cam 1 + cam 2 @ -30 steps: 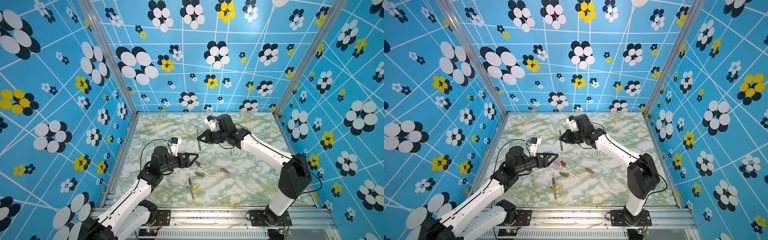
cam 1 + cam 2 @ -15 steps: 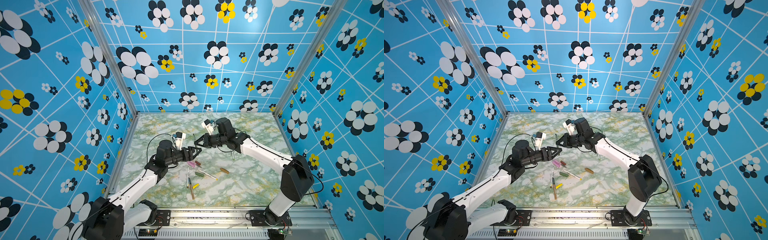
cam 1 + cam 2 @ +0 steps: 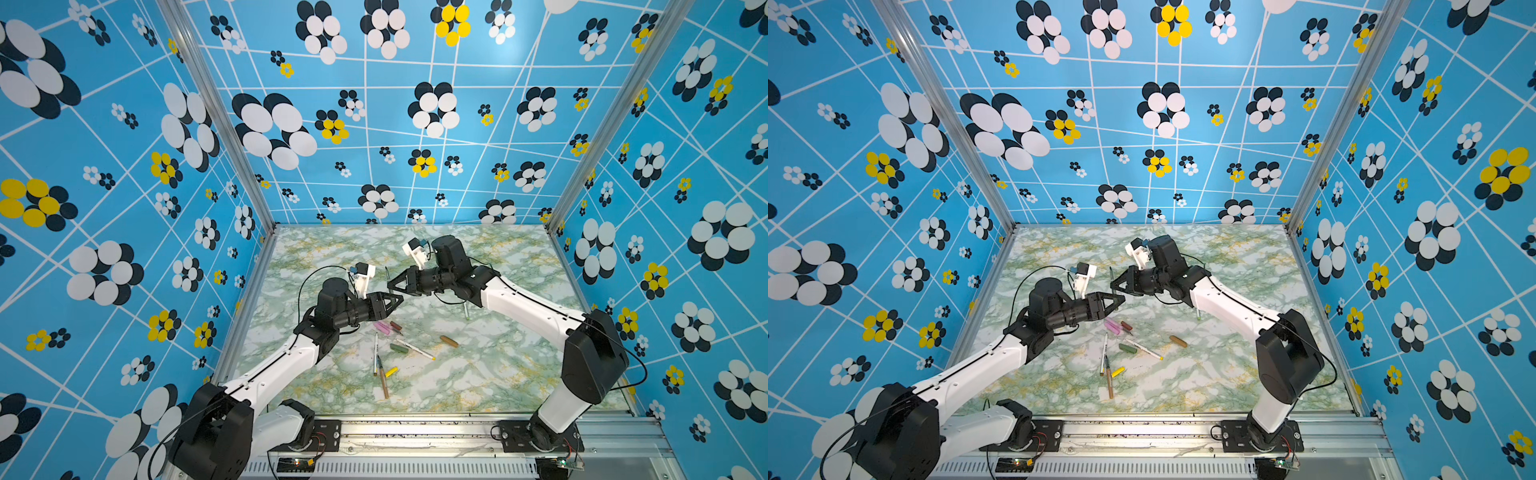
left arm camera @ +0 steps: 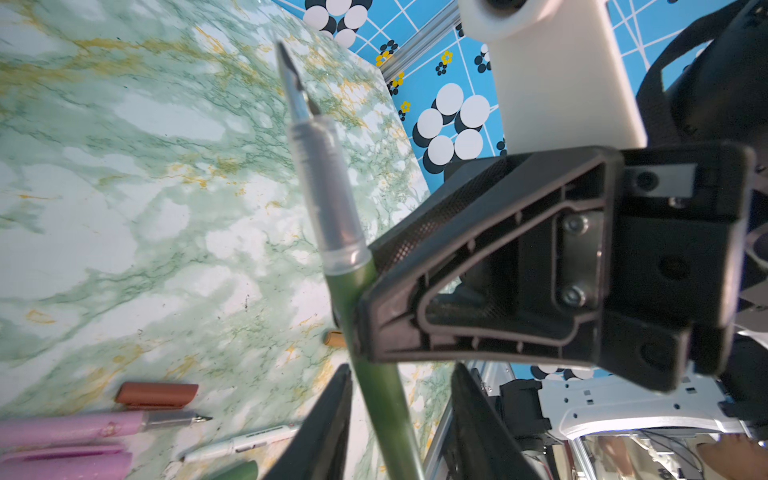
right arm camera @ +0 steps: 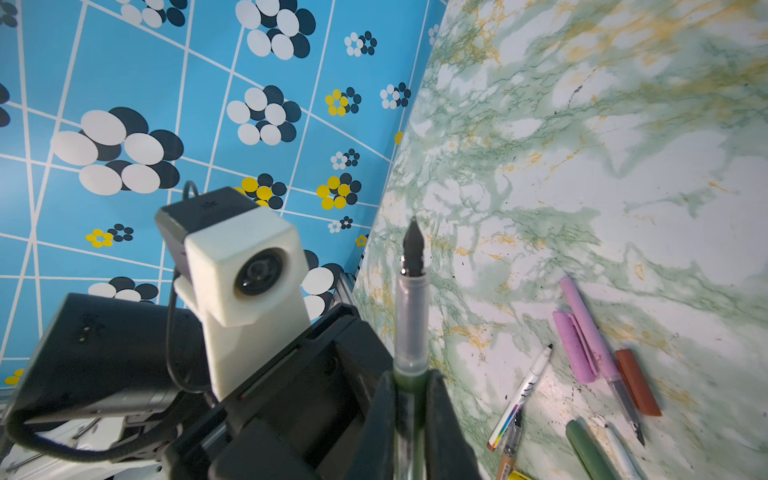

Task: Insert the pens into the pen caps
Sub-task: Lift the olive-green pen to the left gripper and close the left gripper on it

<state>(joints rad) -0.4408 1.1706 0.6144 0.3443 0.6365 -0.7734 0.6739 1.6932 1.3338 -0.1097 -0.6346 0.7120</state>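
My right gripper is holding the dark green pen near its collar (image 4: 348, 272). Next, my left gripper takes hold of the lower body of the pen before my right gripper goes to get the green cap (image 3: 398, 348).
My right gripper (image 5: 411, 384) is shut on a dark green pen (image 5: 411, 316) and holds it above the table, dark tip up past a clear collar. In both top views it shows as a thin dark stick (image 3: 387, 274) (image 3: 1111, 276) between the two arms. My left gripper (image 4: 401, 370) is open, its two fingers on either side of the pen's green barrel (image 4: 353, 299), with a gap on each side. On the table below lie a pink cap (image 3: 381, 328), a brown cap (image 3: 395, 325), a green cap (image 3: 399, 348), a yellow cap (image 3: 391, 372) and a tan cap (image 3: 449, 341).
Loose pens lie among the caps: a white one (image 3: 415, 349), a brown one (image 3: 383, 382), and a pink one (image 5: 590, 332) beside the pink cap. A pale green pen (image 3: 466, 311) lies under my right arm. Patterned blue walls (image 3: 208, 249) close in three sides of the marble table (image 3: 498, 374).
My left gripper has moved from over the caps to the pen and narrowed its jaws round the barrel. The right arm has swung the held pen toward me and leftward to meet it.
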